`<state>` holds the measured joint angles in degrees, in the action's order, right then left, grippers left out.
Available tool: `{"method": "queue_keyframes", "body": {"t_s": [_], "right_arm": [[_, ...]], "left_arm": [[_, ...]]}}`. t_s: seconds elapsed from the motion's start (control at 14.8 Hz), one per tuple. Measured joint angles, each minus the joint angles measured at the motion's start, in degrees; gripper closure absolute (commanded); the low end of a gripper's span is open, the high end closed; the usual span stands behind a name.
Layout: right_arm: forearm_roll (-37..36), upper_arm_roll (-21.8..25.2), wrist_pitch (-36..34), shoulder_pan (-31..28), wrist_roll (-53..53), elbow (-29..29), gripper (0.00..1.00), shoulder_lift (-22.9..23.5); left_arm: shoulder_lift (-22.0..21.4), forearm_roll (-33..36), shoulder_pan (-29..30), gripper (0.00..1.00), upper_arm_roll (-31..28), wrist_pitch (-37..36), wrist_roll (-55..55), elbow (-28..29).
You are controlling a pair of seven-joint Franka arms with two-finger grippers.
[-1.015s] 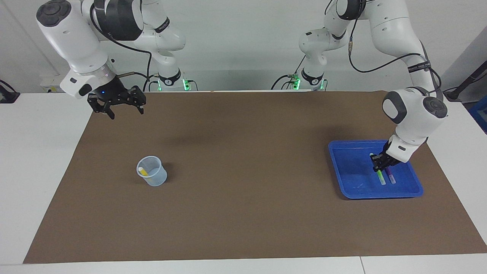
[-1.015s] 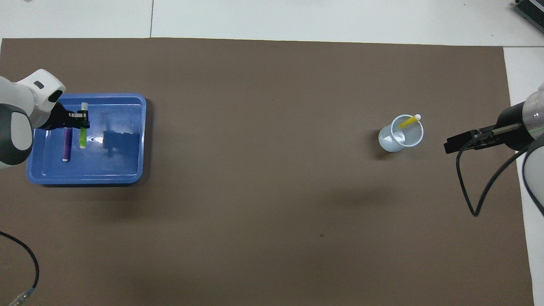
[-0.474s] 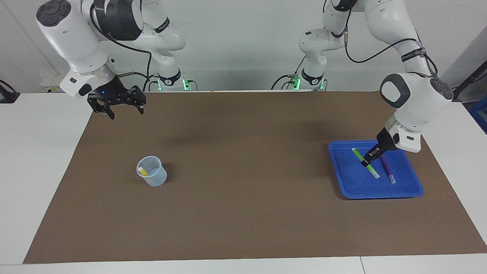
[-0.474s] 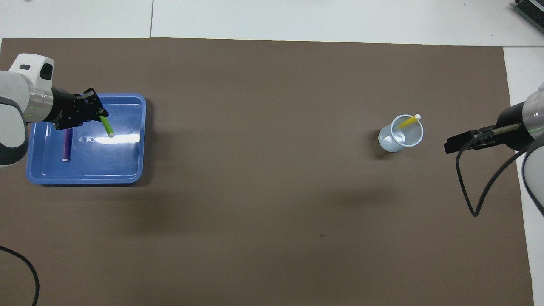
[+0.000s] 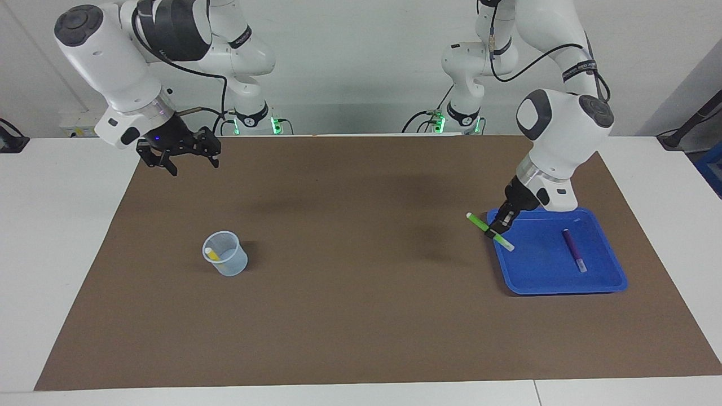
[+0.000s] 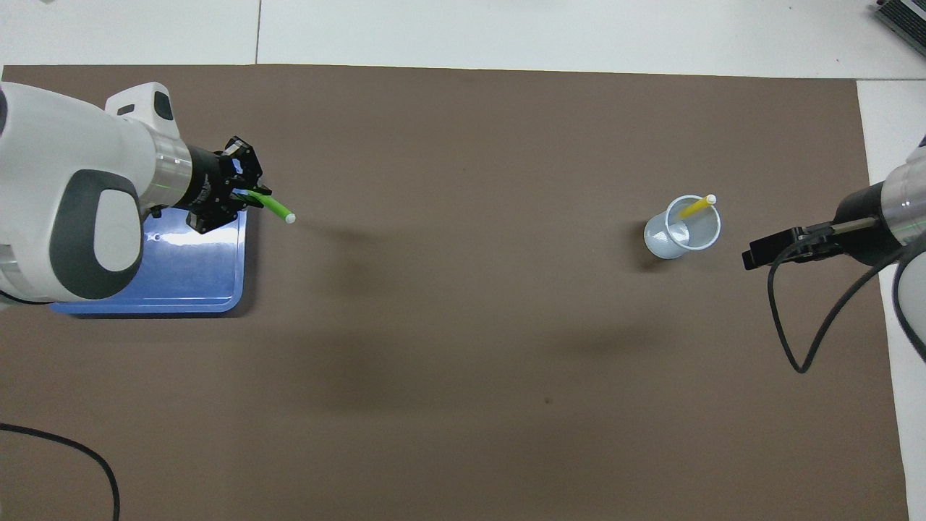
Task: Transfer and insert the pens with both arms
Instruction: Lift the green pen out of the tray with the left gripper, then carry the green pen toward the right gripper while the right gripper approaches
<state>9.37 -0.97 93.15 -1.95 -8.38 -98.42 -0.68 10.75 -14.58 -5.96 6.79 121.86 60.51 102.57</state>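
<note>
The yellow pen rests at a slant against the clear cup's rim, so I expect the green pen to lean next to the yellow pen when I put it in.
My left gripper is shut on the bright green pen and holds it tilted in the air over the edge of the blue tray that faces the table's middle. The overhead view shows the same gripper and green pen. The purple pen lies in the tray; the left arm hides it in the overhead view. The yellow pen stands slanted in a clear cup, and it also shows in the overhead view. My right gripper is open and empty, and waits in the air.
A brown mat covers most of the white table. The cup stands toward the right arm's end, the tray toward the left arm's end. A black cable hangs from the right arm.
My left gripper has lifted the green pen out of the tray and carried it toward the table's middle. The right gripper has shifted slightly toward the cup.
</note>
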Motion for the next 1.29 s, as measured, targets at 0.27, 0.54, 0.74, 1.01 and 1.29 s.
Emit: {"method": "queue_keyframes", "body": {"t_s": [0.27, 0.54, 0.74, 1.01, 1.29], "right_arm": [[11.97, -0.15, 1.26, -0.18, 0.39, -1.29, 0.00, -0.45], [19.16, -1.19, 5.42, 0.98, 4.13, -2.63, 0.00, -0.43], [23.48, -1.44, 11.56, 4.07, 6.08, -5.19, 0.00, -0.36], [27.99, -1.58, 20.19, 9.33, 9.13, -7.15, 0.00, 0.22], [30.56, -1.35, 20.71, 9.69, 8.93, -7.15, 0.00, 0.26]], "left_arm": [[-0.03, -0.05, -7.47, 1.00, 0.07, 2.59, 16.28, -0.04], [-0.02, -0.06, -14.82, 1.00, 0.13, 6.62, 30.52, -0.01], [0.11, -0.06, -20.16, 1.00, 0.15, 14.23, 41.91, 0.22], [0.39, -0.06, -25.41, 1.00, 0.13, 17.85, 54.06, 0.48], [0.51, -0.08, -28.12, 1.00, 0.12, 22.91, 61.58, 0.59]]}}
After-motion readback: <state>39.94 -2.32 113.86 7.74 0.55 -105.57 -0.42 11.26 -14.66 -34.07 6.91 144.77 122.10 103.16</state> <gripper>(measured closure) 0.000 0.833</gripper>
